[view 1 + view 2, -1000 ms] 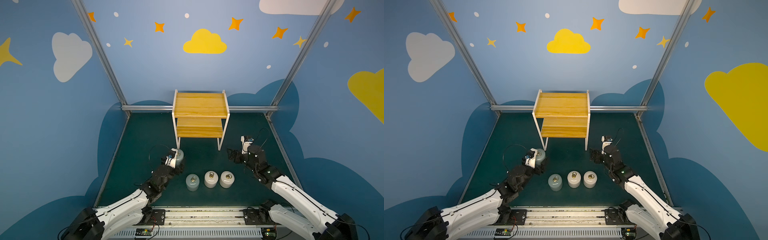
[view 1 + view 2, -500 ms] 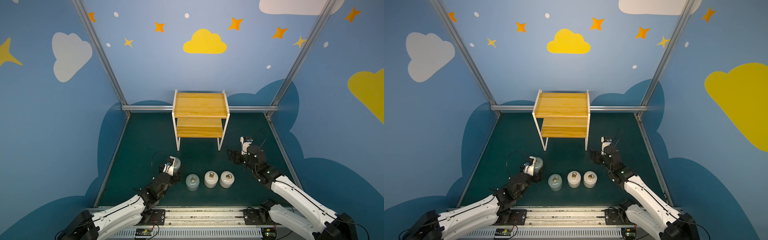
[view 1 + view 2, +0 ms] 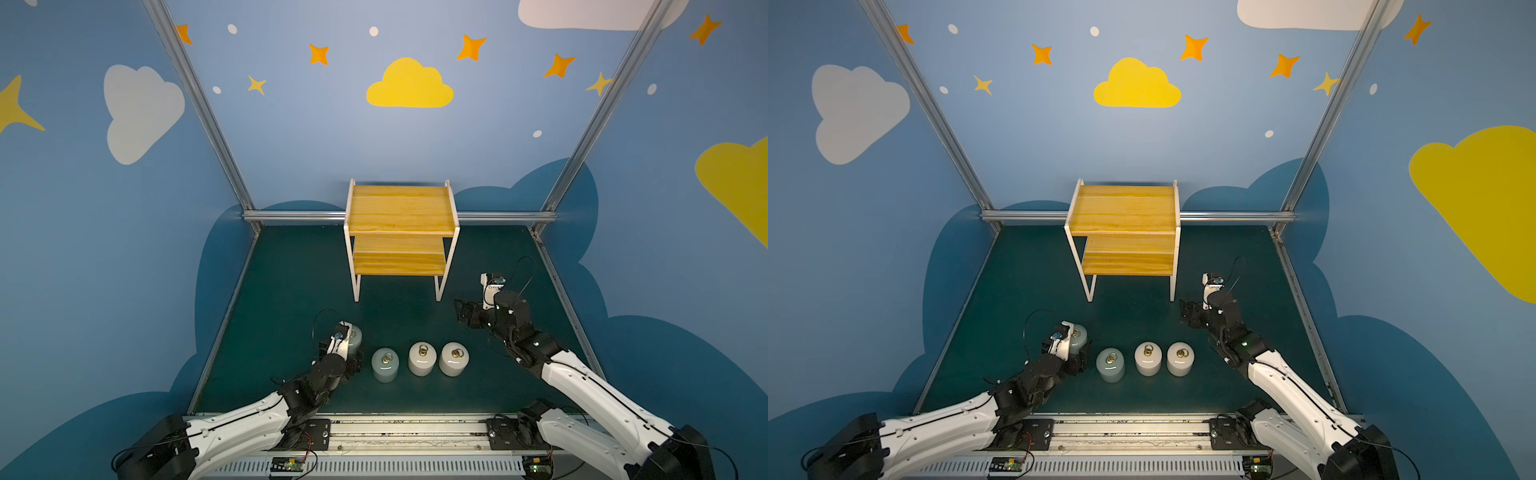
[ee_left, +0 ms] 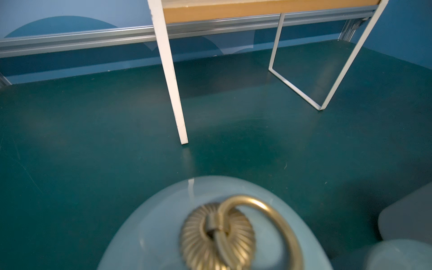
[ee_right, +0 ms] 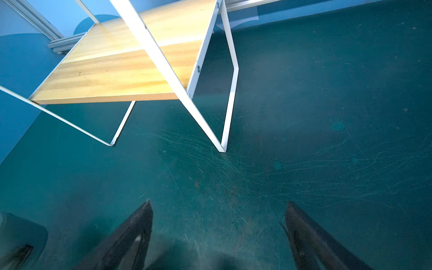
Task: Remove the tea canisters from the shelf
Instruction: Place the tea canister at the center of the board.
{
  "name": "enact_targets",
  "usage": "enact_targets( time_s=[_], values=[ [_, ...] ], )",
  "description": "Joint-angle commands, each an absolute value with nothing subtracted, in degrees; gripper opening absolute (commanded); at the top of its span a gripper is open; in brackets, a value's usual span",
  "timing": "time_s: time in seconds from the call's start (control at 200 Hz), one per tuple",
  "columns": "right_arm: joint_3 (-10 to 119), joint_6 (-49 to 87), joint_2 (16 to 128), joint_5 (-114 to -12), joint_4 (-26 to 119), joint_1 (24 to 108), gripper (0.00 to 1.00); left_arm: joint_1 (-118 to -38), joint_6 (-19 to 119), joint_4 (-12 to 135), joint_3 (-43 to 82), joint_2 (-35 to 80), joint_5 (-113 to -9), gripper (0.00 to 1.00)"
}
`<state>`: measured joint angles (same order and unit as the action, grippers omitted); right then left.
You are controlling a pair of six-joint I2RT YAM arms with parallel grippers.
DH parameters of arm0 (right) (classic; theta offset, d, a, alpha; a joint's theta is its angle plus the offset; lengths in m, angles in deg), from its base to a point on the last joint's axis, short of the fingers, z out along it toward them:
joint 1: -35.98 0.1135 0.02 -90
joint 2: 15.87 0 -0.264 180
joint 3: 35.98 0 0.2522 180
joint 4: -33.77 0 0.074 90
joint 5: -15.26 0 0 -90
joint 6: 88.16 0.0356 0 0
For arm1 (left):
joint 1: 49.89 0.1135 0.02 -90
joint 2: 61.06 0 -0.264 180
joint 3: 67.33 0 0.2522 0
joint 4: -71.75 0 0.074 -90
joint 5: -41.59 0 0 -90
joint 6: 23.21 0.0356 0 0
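The held canister [image 3: 355, 336] is hanging upright over open mat [image 3: 365, 358], clear of the row, so my left gripper should keep lowering it until the canister's bottom rests there, then let go.
The shelf [image 3: 401, 226] [image 3: 1125, 224] stands at the back of the green mat with both yellow boards bare. Three tea canisters sit in a row on the mat in front of it: a pale grey-blue one [image 3: 385, 365] [image 3: 1110, 365] and two white ones [image 3: 422, 359] [image 3: 454, 359]. Just left of the row, my left gripper [image 3: 348, 347] [image 3: 1069, 349] is shut on another pale grey-blue canister [image 3: 355, 334] [image 4: 163, 233]. That canister's lid and brass ring show at the bottom of the left wrist view, and the fingers are hidden there. My right gripper [image 3: 461, 313] [image 5: 218, 203] hangs open and empty over bare mat, right of the shelf's front leg [image 5: 223, 140].
Aluminium rails [image 3: 299, 216] border the mat at the back and sides, with blue walls right behind them. The arm bases sit on a metal track [image 3: 407, 432] along the front edge. Open mat lies between the shelf's legs [image 4: 182, 131] and the canister row.
My left arm has drawn back toward the front edge with the grey-blue canister, bringing it close to the left end of the row. The right arm has stayed still.
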<state>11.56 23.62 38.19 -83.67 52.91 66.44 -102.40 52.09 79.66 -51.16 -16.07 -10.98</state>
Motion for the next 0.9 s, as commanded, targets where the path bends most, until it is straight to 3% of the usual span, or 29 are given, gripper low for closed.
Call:
enact_targets(
  time_s=[0.0,0.896],
  values=[
    [11.54,22.98,38.19,-83.80,53.41,66.23,0.91,-103.61,49.57,81.84,-51.04,-17.32,-7.85,0.59],
    [10.88,23.57,36.42,-83.55,54.12,66.21,0.91,-111.43,42.75,81.63,-53.50,-14.16,-0.42,0.59]
  ],
)
